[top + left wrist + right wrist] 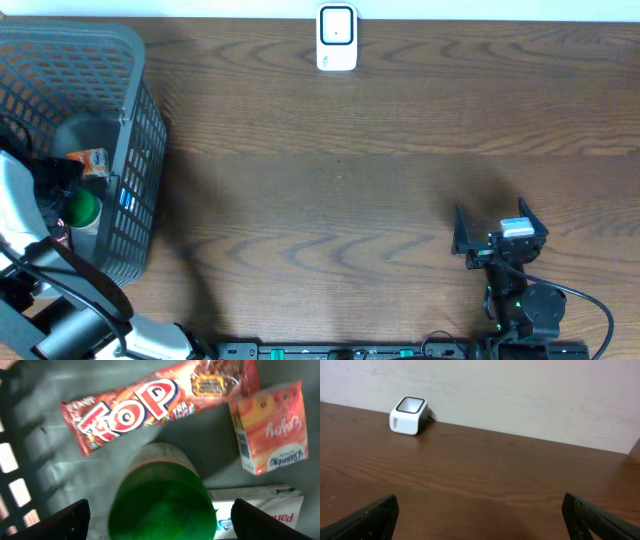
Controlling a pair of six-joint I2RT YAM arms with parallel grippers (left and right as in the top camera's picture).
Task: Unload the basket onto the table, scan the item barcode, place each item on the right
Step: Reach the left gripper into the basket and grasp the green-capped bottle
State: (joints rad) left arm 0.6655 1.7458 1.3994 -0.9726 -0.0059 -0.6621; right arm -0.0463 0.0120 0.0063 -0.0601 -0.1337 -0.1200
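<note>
My left gripper's open fingers are centred around the green lid (162,502) with room on both sides. I keep going down until they are on either side of the canister (84,211), and then close them.
The white barcode scanner (337,38) stands at the table's far edge; it also shows in the right wrist view as a scanner (408,415) against the wall. Several items lie in the grey basket (130,90). My left gripper (162,522) is open low inside it, its fingers on either side of a green-lidded canister (161,497) without touching it. Beyond the canister lie a red TOP candy bar (150,402), an orange tissue pack (272,430) and a white box (260,502). My right gripper (497,222) hangs open and empty above the table at the right.
The basket's mesh walls (12,465) close in on the left gripper's left side. Bare wooden table (340,200) stretches between the basket and the right arm. A pale wall (520,390) rises behind the scanner.
</note>
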